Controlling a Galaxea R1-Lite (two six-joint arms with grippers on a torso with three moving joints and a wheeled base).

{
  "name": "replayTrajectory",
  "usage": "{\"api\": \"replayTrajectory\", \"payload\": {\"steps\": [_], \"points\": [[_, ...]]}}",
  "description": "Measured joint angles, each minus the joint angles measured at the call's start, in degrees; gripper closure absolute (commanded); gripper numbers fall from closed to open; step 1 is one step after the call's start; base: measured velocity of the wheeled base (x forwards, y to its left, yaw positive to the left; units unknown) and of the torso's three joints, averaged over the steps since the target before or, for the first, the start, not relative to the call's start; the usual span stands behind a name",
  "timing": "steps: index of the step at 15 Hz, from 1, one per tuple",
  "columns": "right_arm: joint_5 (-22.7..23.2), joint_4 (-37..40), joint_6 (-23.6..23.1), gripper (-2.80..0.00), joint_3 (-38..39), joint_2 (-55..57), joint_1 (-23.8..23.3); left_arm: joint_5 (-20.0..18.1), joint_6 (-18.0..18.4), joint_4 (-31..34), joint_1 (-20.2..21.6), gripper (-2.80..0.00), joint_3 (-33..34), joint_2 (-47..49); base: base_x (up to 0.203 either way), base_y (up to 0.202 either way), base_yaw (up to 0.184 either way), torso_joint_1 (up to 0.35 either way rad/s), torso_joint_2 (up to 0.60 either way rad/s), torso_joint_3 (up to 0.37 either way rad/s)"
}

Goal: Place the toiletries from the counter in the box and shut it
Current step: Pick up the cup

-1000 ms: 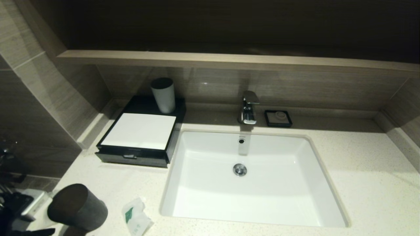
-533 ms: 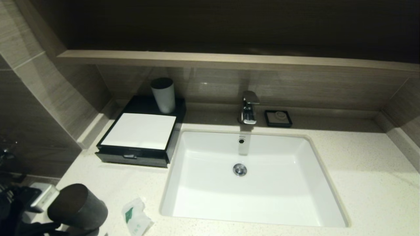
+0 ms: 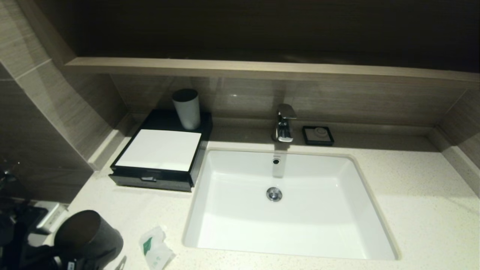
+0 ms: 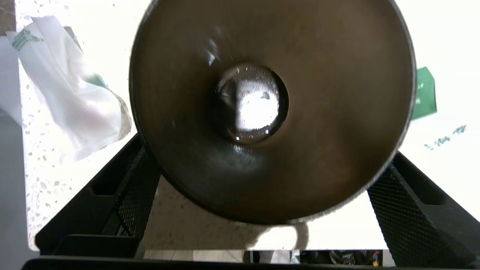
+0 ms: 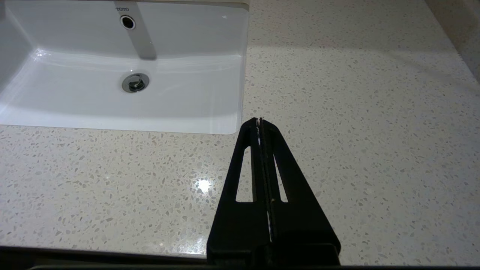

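The cup's wide round opening has only a thin rim (image 4: 414, 74) around it. The dark grey cup (image 3: 96, 240) will get pressed into an oval when I grip it and lift it.
A crinkly white sachet of toiletries (image 3: 155, 249) with a green label lies on the speckled counter (image 3: 412, 210) near its front left edge. The left wrist view shows a sachet (image 4: 71, 97) on one side of the dark grey cup (image 4: 270, 108) and a green label (image 4: 423, 93) on the other. My left gripper (image 4: 268, 150) is open, its fingers (image 4: 135, 187) astride the cup's mouth. The black box (image 3: 159, 150) with a white top stands at the back left, its drawer front (image 3: 150, 180) facing me. My right gripper (image 5: 259, 120) is shut and empty over the counter right of the sink.
The dark grey cup (image 3: 88, 236) stands upright at the front left corner. A white cup (image 3: 186, 108) stands on the box's back. The white sink (image 3: 232, 232) fills the middle, with a tap (image 3: 284, 123) and a black soap dish (image 3: 318, 135) behind. A wooden ledge (image 3: 262, 69) runs above.
My left arm has pushed in from the lower left up to the dark grey cup. The cup, sachet and box have stayed put.
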Motion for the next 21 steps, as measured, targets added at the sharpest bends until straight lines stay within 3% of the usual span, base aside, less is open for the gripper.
{"api": "replayTrajectory", "payload": {"steps": [3,17,18,21], "points": [[0.00,0.00,-0.02,0.00,0.00,-0.02,0.00,0.01,-0.72,-4.55,-0.13,-2.80,1.05,0.88,0.000,0.000,0.000,0.000,0.00,0.000],[0.00,-0.02,-0.02,0.00,0.00,-0.02,0.00,0.00,-2.49,-7.68,-0.09,-2.80,1.67,0.83,0.000,0.000,0.000,0.000,0.00,0.000],[0.00,0.00,0.00,0.00,0.00,-0.02,0.00,0.02,-2.49,-7.80,-0.09,0.00,1.67,0.80,0.000,0.000,0.000,0.000,0.00,0.000],[0.00,-0.02,-0.02,0.00,0.00,-0.02,0.00,0.00,-2.49,-7.82,-0.09,0.00,1.67,0.74,0.000,0.000,0.000,0.000,0.00,0.000]]}}
